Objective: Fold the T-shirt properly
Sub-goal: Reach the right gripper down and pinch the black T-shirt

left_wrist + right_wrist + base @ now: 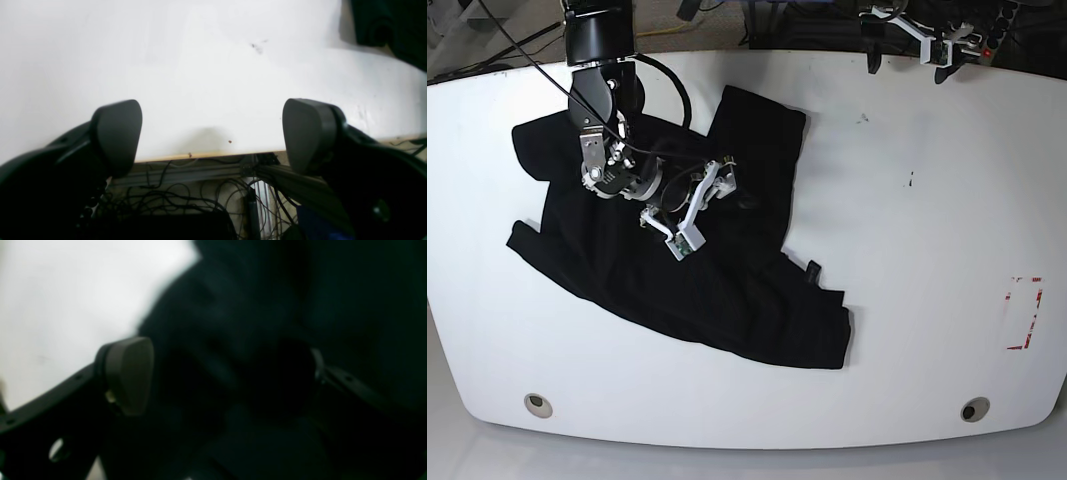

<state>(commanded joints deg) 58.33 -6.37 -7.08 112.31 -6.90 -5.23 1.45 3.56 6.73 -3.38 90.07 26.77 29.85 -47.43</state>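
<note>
The T-shirt's wrinkled cloth (224, 360) lies between the open fingers of the robot's right gripper, so the gripper should keep lowering until the fingers can close on a fold (226, 376).
The black T-shirt (697, 270) lies crumpled and spread out on the left half of the white table (927, 250); only plain black cloth shows, no print. My right gripper (699, 208) is open and hovers low over the shirt's upper middle. In the right wrist view, its jaws (213, 376) stand apart over blurred black cloth (233, 306), holding nothing. My left gripper (909, 50) is open and empty at the table's far edge, away from the shirt. In the left wrist view, its fingers (116, 136) frame bare table, and a corner of the shirt (393, 30) shows at the upper right.
The table has a round hole near each front corner (539, 404) (972, 409) and a red mark (1025, 312) at the right. Small dark specks (912, 180) dot the surface. Cables (186, 200) hang below the table's edge.
</note>
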